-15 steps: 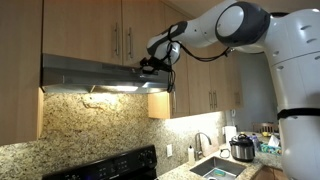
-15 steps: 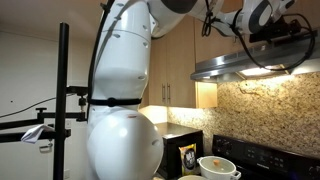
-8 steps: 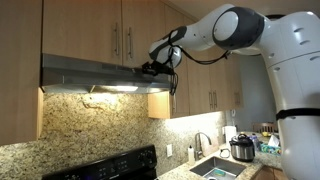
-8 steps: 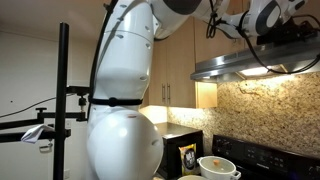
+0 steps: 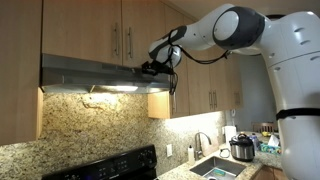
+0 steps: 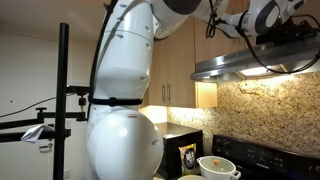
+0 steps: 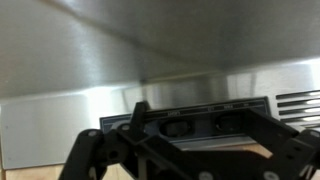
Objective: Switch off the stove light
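Observation:
My gripper should ease back and move along the hood to line up a finger with one switch (image 7: 178, 129), because its open fingers are spread across both rocker switches (image 7: 205, 125).
The stainless range hood (image 5: 80, 72) hangs under the wooden cabinets, and its light (image 5: 110, 88) glows on the granite backsplash. It also shows in an exterior view (image 6: 245, 66). My gripper (image 5: 150, 68) is pressed up to the right end of the hood's front; it also shows in an exterior view (image 6: 290, 35). In the wrist view the gripper (image 7: 205, 132) looks open, its dark fingers framing the hood's black switch panel (image 7: 200, 108). The panel has two rocker switches, the left one (image 7: 178, 127) and the right one (image 7: 232, 120). I cannot tell if a finger touches a switch.
A black stove (image 5: 110, 168) stands below the hood. A sink (image 5: 215, 168) and a cooker pot (image 5: 242, 148) are at the right. Cabinets (image 5: 120, 30) sit close above the hood. A white bowl (image 6: 218, 166) and a camera stand (image 6: 65, 100) are nearby.
In the first half second the arm shifted slightly along the hood front. Since then nothing has visibly moved. The light stays on.

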{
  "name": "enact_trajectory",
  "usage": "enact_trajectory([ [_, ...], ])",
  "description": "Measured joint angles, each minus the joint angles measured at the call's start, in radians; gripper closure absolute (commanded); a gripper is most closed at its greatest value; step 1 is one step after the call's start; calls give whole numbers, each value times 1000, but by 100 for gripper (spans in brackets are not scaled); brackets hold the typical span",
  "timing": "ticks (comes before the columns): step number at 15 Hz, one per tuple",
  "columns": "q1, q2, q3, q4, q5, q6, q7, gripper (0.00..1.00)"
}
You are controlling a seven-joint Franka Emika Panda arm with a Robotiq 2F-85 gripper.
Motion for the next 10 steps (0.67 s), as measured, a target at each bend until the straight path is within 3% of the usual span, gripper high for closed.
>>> enact_trajectory([
  [10, 9, -50, 45, -8, 12, 5, -22, 0],
])
